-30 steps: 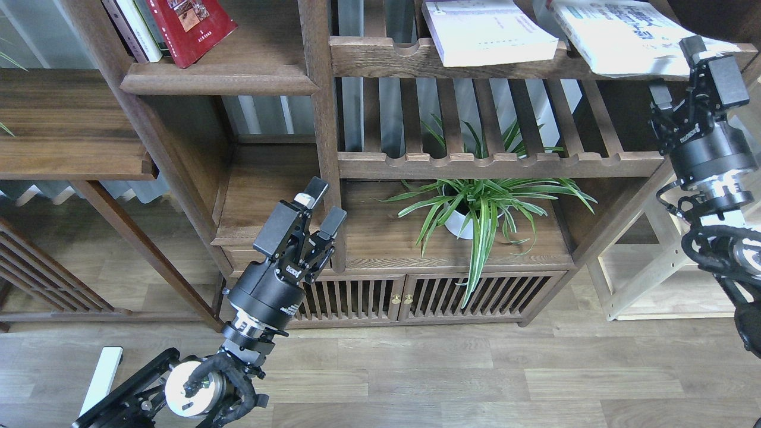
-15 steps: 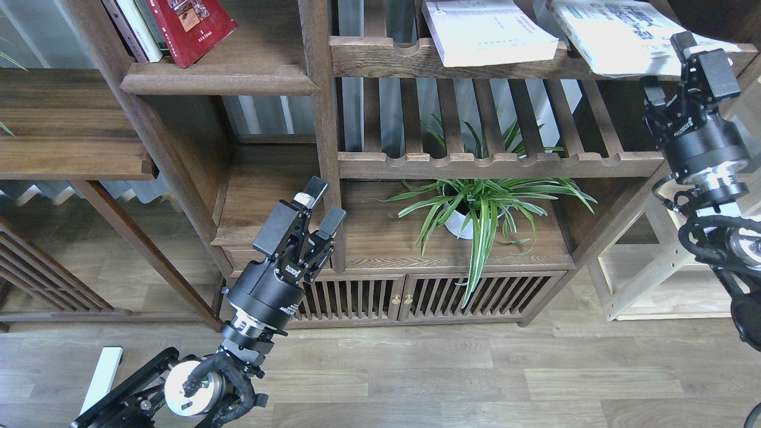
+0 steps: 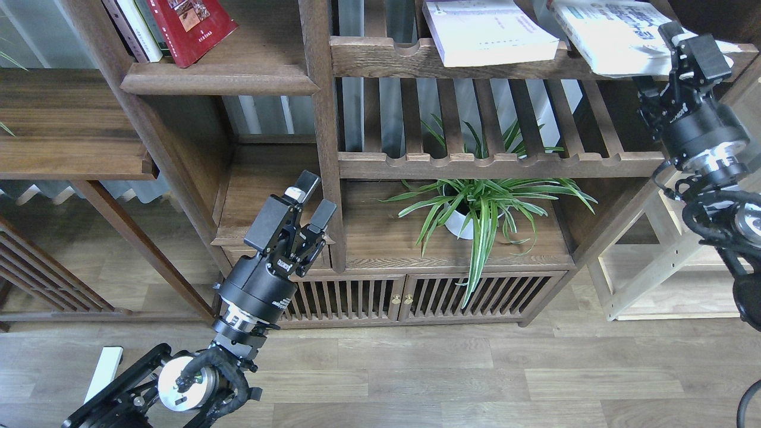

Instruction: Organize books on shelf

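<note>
The white book [image 3: 622, 34] should stay flat and closed when I lift it by its corner, because its overhanging edge [image 3: 629, 74] stays straight past the rail.
A dark red book [image 3: 196, 24] leans against other books on the walnut shelf [image 3: 220, 78] at the top left. A pale lavender-white book [image 3: 487, 32] lies on the slatted rack at the top middle. To its right lies a white book [image 3: 612, 32] with blue characters, its corner overhanging the rail. My right gripper [image 3: 657, 59] is open at that corner, with one finger over the book's edge and the other below the rail. My left gripper [image 3: 314, 197] is open and holds nothing, low down in front of the bookcase's centre post.
A potted spider plant [image 3: 469, 208] stands on the lower board under a second slatted rack [image 3: 499, 163]. Slatted cabinet doors [image 3: 404, 297] are below it. A pale wooden frame [image 3: 666, 279] stands at the right and a side shelf [image 3: 71, 125] at the left.
My right gripper has moved up and left, closing in on the white book's corner. My left gripper has shifted slightly left and up. The books have not moved.
</note>
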Available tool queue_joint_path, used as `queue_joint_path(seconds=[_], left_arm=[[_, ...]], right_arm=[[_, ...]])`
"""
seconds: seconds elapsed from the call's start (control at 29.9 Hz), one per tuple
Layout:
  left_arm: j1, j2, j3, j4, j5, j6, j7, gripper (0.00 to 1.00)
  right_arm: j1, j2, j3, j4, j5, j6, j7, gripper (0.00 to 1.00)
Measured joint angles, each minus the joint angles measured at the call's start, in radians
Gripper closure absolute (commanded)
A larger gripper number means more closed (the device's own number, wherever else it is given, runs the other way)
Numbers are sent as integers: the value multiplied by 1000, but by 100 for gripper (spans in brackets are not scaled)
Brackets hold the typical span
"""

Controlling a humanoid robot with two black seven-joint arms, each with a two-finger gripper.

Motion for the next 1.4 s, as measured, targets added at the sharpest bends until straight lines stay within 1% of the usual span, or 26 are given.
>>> queue_joint_path(seconds=[0.13,0.27,0.4,0.64,0.9,1.0,1.07,1.1,1.14,1.34,1.4], left_arm=[[0,-1,0,5,0,0,0,2],[-1,-2,0,7,0,0,0,2],[-4,-4,0,7,0,0,0,2],[-6,-4,0,8,0,0,0,2],[-7,-5,0,8,1,0,0,2],[-8,-8,0,8,8,0,0,2],[-8,-9,1,8,11,0,0,2],[-8,-9,1,8,12,0,0,2],[-8,-9,1,8,12,0,0,2],[-8,-8,1,8,12,0,0,2],[-8,-8,1,8,13,0,0,2]], right_arm=[[11,0,8,-3,4,-28,-3,11],[15,0,14,-5,12,-47,-17,11],[22,-3,17,-9,14,-73,-20,11],[49,-5,21,-13,20,-148,-30,11],[75,-2,21,-25,24,-166,-33,12],[78,-2,20,-27,24,-188,-36,16],[79,-2,20,-28,24,-206,-36,21],[79,-2,20,-28,24,-213,-36,26],[80,-2,20,-28,24,-216,-36,28],[83,-2,25,-39,23,-221,-36,28],[84,-1,26,-41,22,-222,-36,31]])
